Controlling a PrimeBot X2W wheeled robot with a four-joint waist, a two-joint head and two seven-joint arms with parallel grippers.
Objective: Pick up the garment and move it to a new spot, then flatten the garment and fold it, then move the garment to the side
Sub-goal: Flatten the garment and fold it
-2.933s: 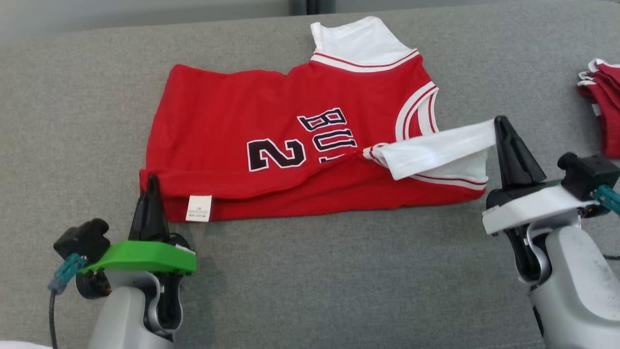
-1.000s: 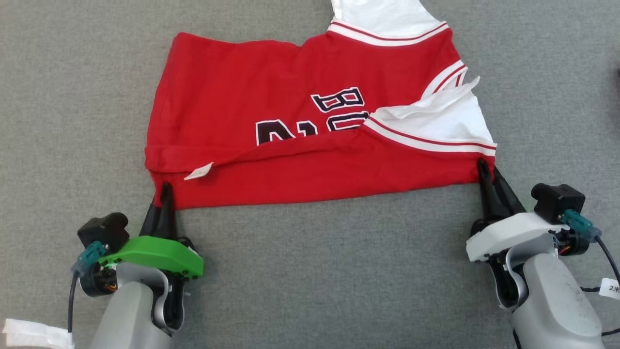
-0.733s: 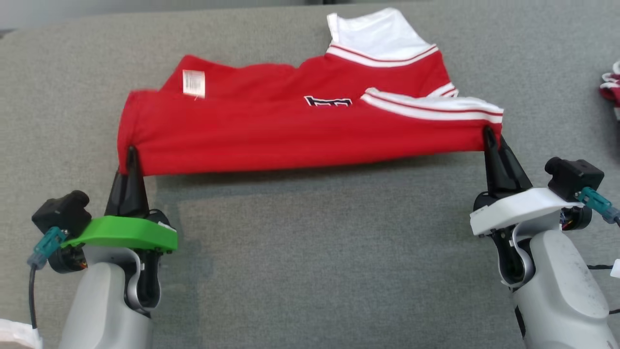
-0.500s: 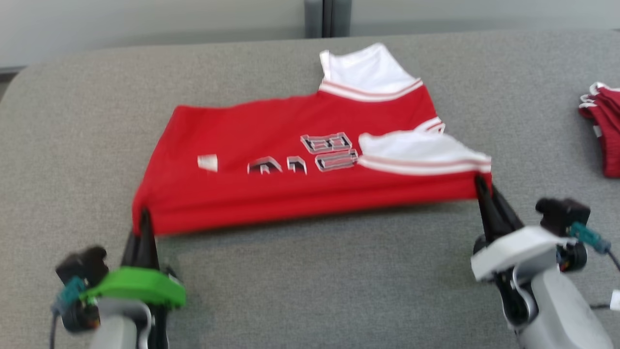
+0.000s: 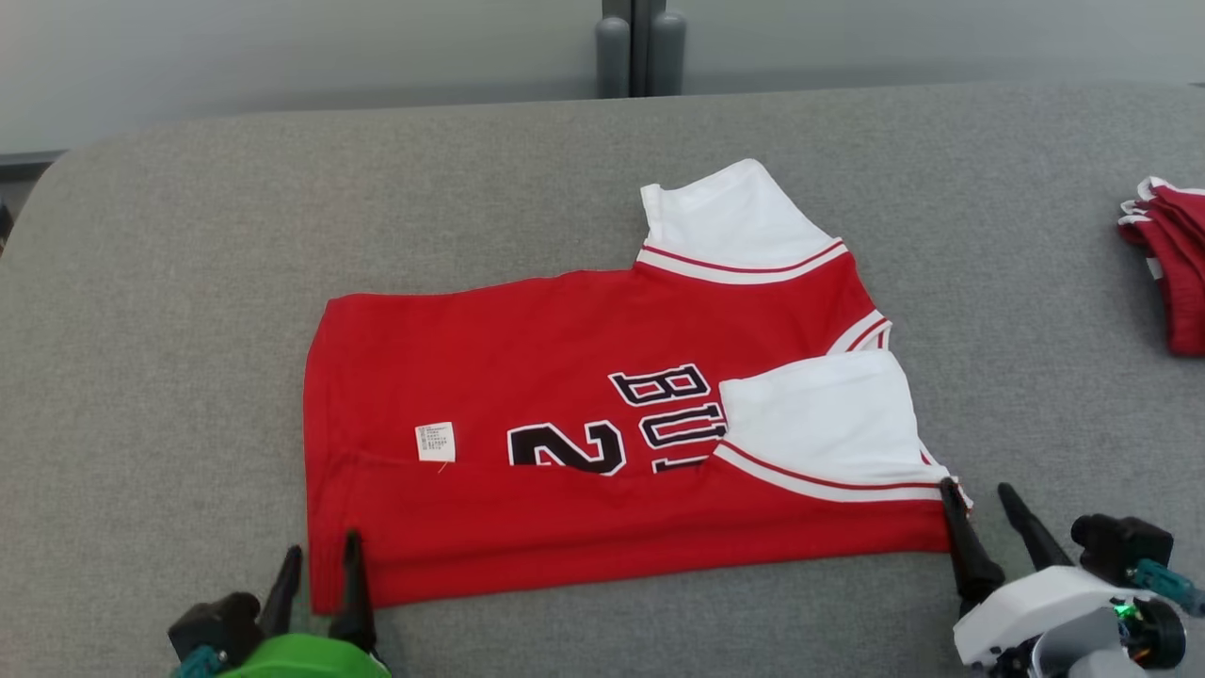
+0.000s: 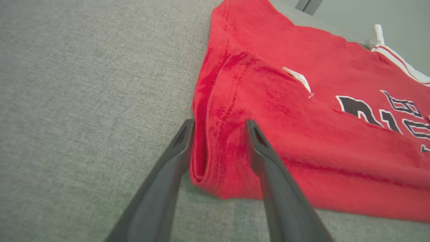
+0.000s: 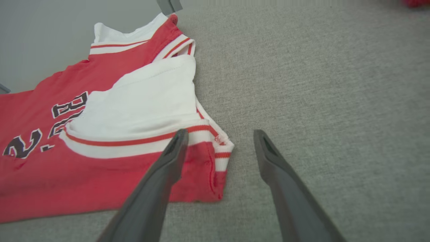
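The jersey's folded near edge (image 5: 542, 525) rests flat over the jersey. The jersey's far edge (image 5: 474, 292) should stay down and cover the black lettering when I fold it over.
A red jersey (image 5: 565, 395) with white sleeves and black lettering lies flat on the grey surface, its near long edge folded over toward the middle. My left gripper (image 5: 320, 557) stands open at the jersey's near left corner (image 6: 218, 161), one finger on each side of the folded hem. My right gripper (image 5: 984, 494) is open at the near right corner, where the white-and-red trimmed shoulder (image 7: 215, 151) lies between and just beyond its fingers. Neither gripper holds cloth.
The grey padded table (image 5: 188, 282) runs wide on every side of the jersey. A stack of folded red-and-white garments (image 5: 1167, 273) sits at the right edge. A pale wall and a grey post (image 5: 633, 47) rise behind the far edge.
Both grippers lifted the already folded near edge, pulled the jersey toward the front, laid the edge back down, then opened and let go. The head camera also tilted, shifting the whole picture.
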